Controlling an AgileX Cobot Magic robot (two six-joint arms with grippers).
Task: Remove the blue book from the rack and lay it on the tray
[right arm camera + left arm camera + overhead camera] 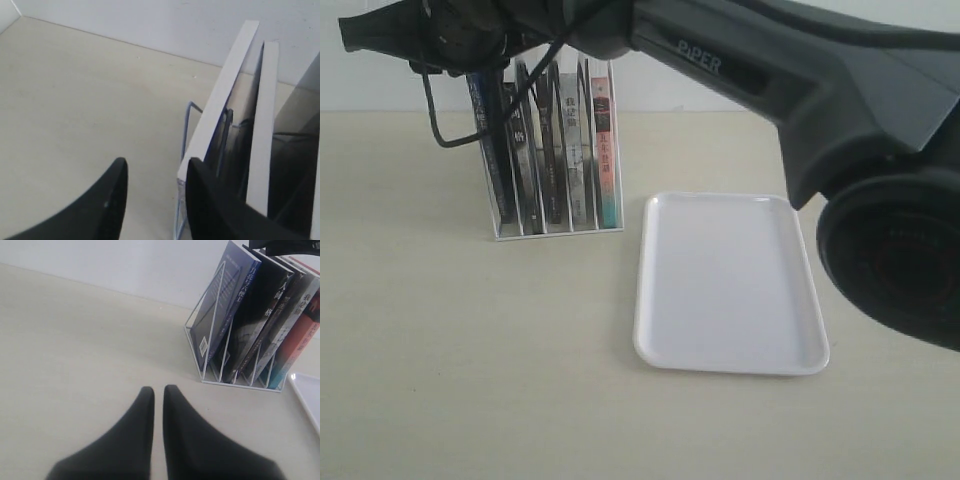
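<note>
The blue book [495,165] is leaning loosely in its wire slot [507,226]. The blue book will slide up freely when I lift, and the rack will stay standing.
The blue book [490,150] stands upright in the leftmost slot of the white wire rack [560,233], beside black-spined books. Its dark blue cover [222,305] faces the left wrist camera. My right arm [740,60] reaches across to the top of the rack. My right gripper [156,167] is open just above the blue book's white page edge [220,100], one finger at that edge, the other over bare table. Nothing is held. My left gripper [157,390] is shut and empty, well away from the rack and out of the fixed camera's view. The white tray [730,280] lies empty.
A pink-and-teal-spined book [605,150] fills the rack's rightmost slot, closest to the tray. A black cable [432,120] hangs from the right arm beside the rack. A pale wall runs behind the table. A tray corner [310,395] shows right of the rack.
</note>
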